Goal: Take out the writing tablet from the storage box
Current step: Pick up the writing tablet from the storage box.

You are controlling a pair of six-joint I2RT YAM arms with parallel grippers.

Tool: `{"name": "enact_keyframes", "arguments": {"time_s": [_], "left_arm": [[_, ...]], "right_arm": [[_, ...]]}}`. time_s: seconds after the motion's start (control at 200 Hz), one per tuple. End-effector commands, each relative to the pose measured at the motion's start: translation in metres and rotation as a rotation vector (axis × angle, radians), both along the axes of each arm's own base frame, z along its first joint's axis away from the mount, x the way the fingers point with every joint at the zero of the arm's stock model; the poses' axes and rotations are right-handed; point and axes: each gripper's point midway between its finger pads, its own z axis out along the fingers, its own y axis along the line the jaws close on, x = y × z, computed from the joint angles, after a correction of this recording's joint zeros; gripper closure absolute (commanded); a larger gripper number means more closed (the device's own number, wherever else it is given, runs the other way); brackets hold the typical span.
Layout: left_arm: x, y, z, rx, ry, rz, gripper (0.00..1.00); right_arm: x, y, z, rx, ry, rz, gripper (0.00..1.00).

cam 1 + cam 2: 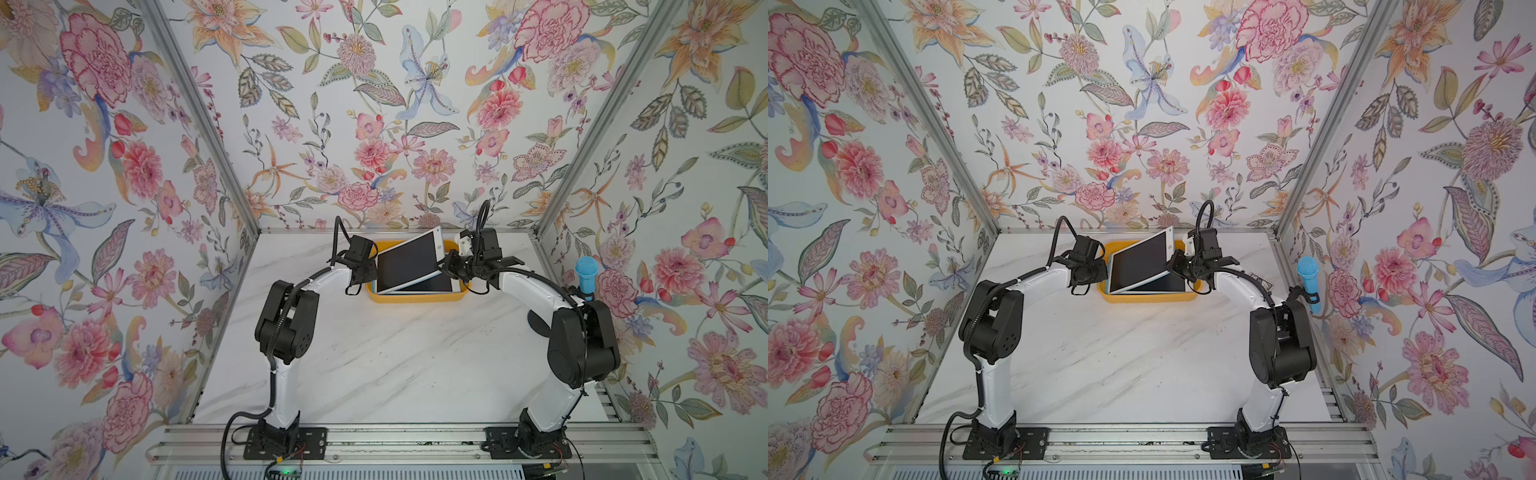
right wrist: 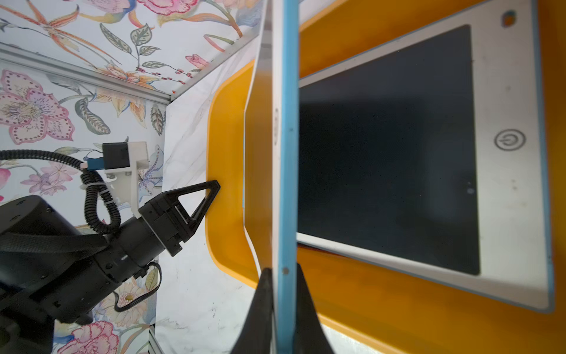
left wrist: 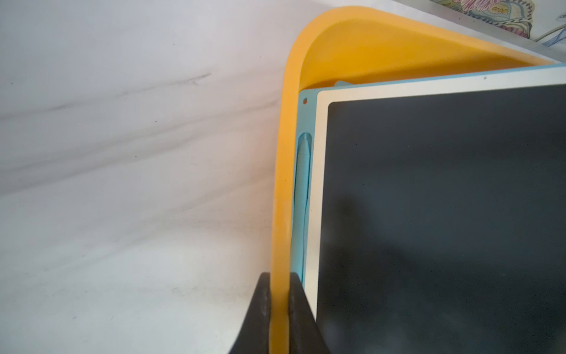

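My left gripper is on the storage box's rim point(image 3: 285, 177) and is blocking the tablet's way to the clear marble point(image 1: 300, 256), so it should open and move back first.
The yellow-orange storage box point(image 1: 415, 297) point(image 1: 1150, 297) stands at the back middle of the table. My left gripper point(image 1: 369, 274) point(image 1: 1100, 272) point(image 3: 279, 285) is shut on its left rim point(image 3: 283, 153). A writing tablet point(image 1: 409, 259) point(image 1: 1140, 259) with a dark screen, white bezel and blue edge is tilted up out of the box. My right gripper point(image 1: 446, 264) point(image 1: 1177, 264) point(image 2: 283, 275) is shut on its right edge, seen edge-on point(image 2: 286, 122). Another tablet point(image 1: 432, 284) point(image 1: 1163, 284) point(image 2: 389, 147) lies flat in the box beneath it.
A blue toy microphone point(image 1: 585, 276) point(image 1: 1309, 278) is held up by a black stand on the table beside the right arm. Floral walls close in the back and both sides. An aluminium rail point(image 1: 395, 440) with both arm bases runs along the front. The white marble tabletop point(image 1: 395, 361) lies before the box.
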Motion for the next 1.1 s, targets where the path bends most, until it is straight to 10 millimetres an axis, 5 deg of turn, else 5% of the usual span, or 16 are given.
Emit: {"name": "enact_keyframes", "arguments": {"time_s": [0.0,0.345,0.51,0.651,0.731,0.781,1.091], "left_arm": [[0.004,-0.012,0.019,-0.048,-0.015,-0.007,1.00],[0.000,-0.011,0.021,-0.068,-0.016,0.010,1.00],[0.001,-0.010,0.034,-0.065,-0.035,0.007,0.79],[0.005,-0.007,0.066,-0.061,-0.102,0.000,0.49],[0.008,-0.004,0.095,-0.048,-0.153,-0.001,0.14],[0.008,-0.001,0.113,-0.039,-0.181,0.000,0.01],[-0.010,0.039,0.205,-0.038,-0.317,0.033,0.00]], "right_arm": [[-0.004,-0.005,0.004,-0.006,-0.008,-0.017,1.00],[-0.008,-0.028,0.018,0.043,-0.018,-0.098,1.00],[-0.009,-0.039,0.031,0.047,-0.046,-0.127,1.00],[-0.008,-0.047,0.045,0.051,-0.080,-0.141,1.00],[-0.007,-0.048,0.056,0.057,-0.103,-0.145,1.00],[-0.007,-0.048,0.064,0.060,-0.117,-0.146,1.00],[-0.002,-0.032,0.115,0.090,-0.205,-0.116,1.00]]}}
